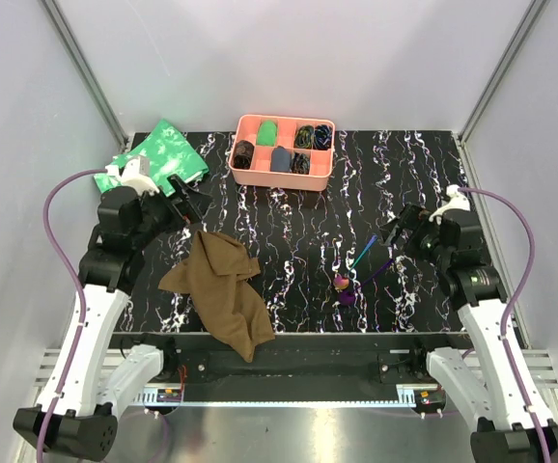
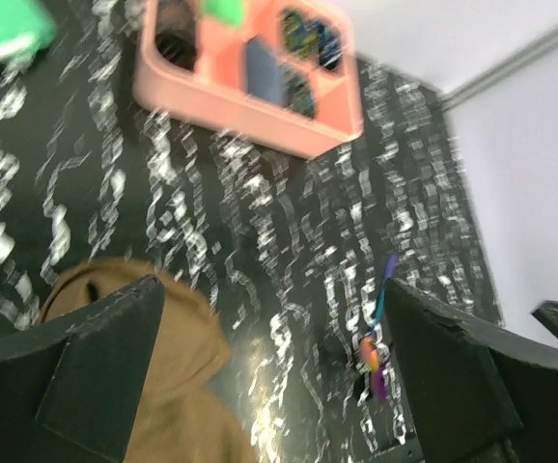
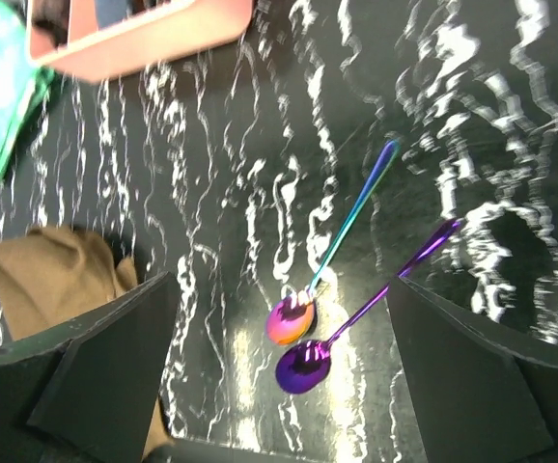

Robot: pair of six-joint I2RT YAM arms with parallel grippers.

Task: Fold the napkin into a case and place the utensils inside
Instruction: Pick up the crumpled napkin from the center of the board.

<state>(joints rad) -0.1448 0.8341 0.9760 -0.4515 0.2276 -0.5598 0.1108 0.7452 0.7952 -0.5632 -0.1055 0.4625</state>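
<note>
The brown napkin is crumpled, so the robot's right gripper should grab the corner facing the spoons and, together with the left gripper, spread the napkin flat before folding it.
The brown napkin lies crumpled at the front left, one corner hanging over the table's near edge. It also shows in the left wrist view and the right wrist view. Two spoons lie side by side right of centre: one with a blue-teal stem and pink bowl, one all purple; both show in the top view. My left gripper is open and empty above the napkin's far end. My right gripper is open and empty just right of the spoons.
A pink compartment tray with several small items stands at the back centre. A green white-mottled cloth lies at the back left. The black marbled table has grey walls on both sides.
</note>
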